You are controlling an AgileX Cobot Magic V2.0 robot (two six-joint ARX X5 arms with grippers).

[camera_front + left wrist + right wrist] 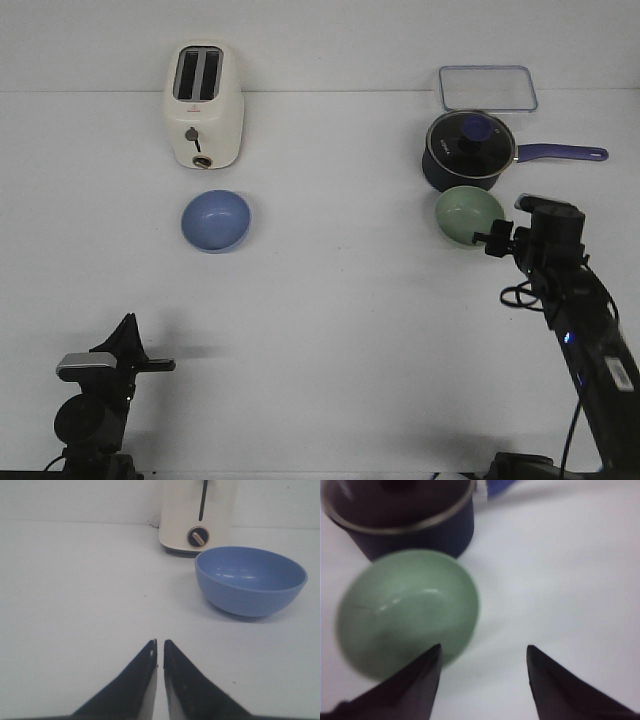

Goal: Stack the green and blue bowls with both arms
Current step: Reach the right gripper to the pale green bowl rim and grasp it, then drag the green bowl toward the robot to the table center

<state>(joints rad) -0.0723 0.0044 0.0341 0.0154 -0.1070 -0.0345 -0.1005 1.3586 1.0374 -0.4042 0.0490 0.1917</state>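
I expect the green bowl to be hidden when I lower the blue bowl into it, because the blue bowl's rim (216, 193) is as wide as the green bowl (468, 215).
The blue bowl (215, 221) sits upright on the white table in front of the toaster; it also shows in the left wrist view (251, 580). The green bowl (468, 214) sits just in front of the navy saucepan and fills much of the right wrist view (407, 610). My left gripper (140, 352) is low at the near left, far from the blue bowl; in the left wrist view (160, 642) its jaws are shut and empty. My right gripper (490, 240) is open (484, 649) over the green bowl's near right rim, one finger (427, 665) over the bowl's edge.
A cream toaster (203, 105) stands behind the blue bowl. A dark navy saucepan (470, 150) with a glass lid and long handle stands right behind the green bowl. A clear lidded container (486, 87) lies at the back right.
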